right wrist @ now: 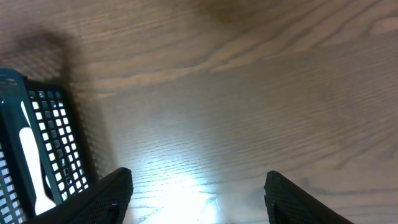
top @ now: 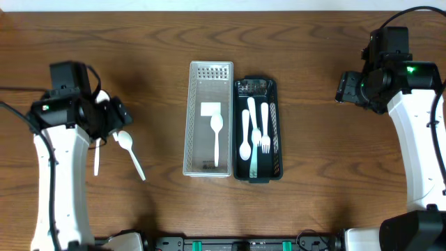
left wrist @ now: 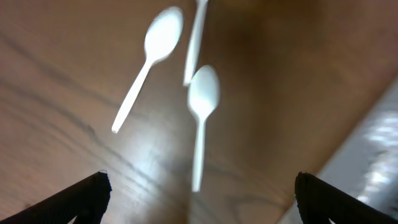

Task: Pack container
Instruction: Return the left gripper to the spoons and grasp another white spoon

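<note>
My left gripper should go on down before it closes on the spoon (top: 136, 164) nearest the white basket, because its slim handle (left wrist: 198, 157) lies clear, halfway between my open fingers.
A white basket (top: 210, 167) stands mid-table with one white spoon (top: 217, 136) in it. Beside it on the right, a black basket (top: 256, 174) holds several white utensils, among them a fork (top: 265, 129) and a spoon (top: 244, 136). Three loose white spoons lie on the table at the left (top: 129, 148) (top: 97, 159). In the left wrist view they are two spoons (left wrist: 152, 56) (left wrist: 202, 112) plus a third handle (left wrist: 196, 37). My left gripper (top: 116, 115) (left wrist: 199, 199) is open and empty above them. My right gripper (top: 345, 89) (right wrist: 196, 186) is open and empty over bare wood, right of the black basket (right wrist: 43, 137).
The table (top: 327, 174) is dark brown wood. Cables run along the far left edge and the top right corner. Arm bases stand at the front edge.
</note>
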Controlling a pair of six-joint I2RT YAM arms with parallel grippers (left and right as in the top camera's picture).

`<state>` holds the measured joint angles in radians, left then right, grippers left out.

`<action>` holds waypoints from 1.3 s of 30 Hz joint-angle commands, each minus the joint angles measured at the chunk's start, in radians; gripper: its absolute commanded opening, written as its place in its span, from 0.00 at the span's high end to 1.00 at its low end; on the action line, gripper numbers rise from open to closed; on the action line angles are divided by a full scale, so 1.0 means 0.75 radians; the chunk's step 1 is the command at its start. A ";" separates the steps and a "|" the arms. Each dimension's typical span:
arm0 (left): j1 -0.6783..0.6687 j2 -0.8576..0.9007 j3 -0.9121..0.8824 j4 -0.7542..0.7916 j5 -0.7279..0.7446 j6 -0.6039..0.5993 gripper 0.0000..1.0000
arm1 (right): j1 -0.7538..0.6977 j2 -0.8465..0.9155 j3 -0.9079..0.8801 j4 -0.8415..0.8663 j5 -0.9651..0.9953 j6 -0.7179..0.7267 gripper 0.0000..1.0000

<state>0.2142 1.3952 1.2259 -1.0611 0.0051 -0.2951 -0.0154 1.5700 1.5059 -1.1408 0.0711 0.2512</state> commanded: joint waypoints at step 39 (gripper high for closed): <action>0.012 0.510 -0.343 0.424 0.188 0.097 0.71 | -0.008 0.009 -0.004 -0.005 0.010 -0.018 0.29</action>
<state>0.2211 1.7638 0.9745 -0.7361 0.1406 -0.2344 -0.0154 1.5700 1.5040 -1.1423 0.0715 0.2512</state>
